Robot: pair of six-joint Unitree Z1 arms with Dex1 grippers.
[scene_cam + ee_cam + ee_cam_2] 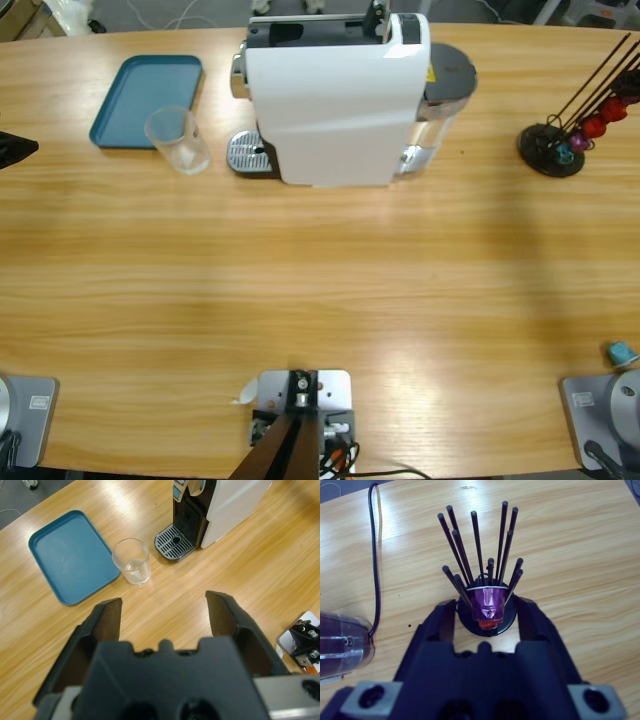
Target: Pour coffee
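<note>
I expect the purple capsule to come out alone when I lift it, because it sits at the open end of the rack, above the red capsules.
The white coffee machine stands at the back middle of the table, its metal drip grate on its left side. A clear empty glass stands upright just left of the grate, off it. In the left wrist view my left gripper is open and holds nothing, well short of the glass and the grate. My right gripper is open. A purple capsule on the black capsule rack shows between its jaws. Only my right gripper is near these things in the high view, at the capsule rack.
A blue tray lies left of the glass. The capsule rack with red and purple capsules stands at the right. A black cable runs beside the machine's water tank. A small teal object sits at the right edge.
</note>
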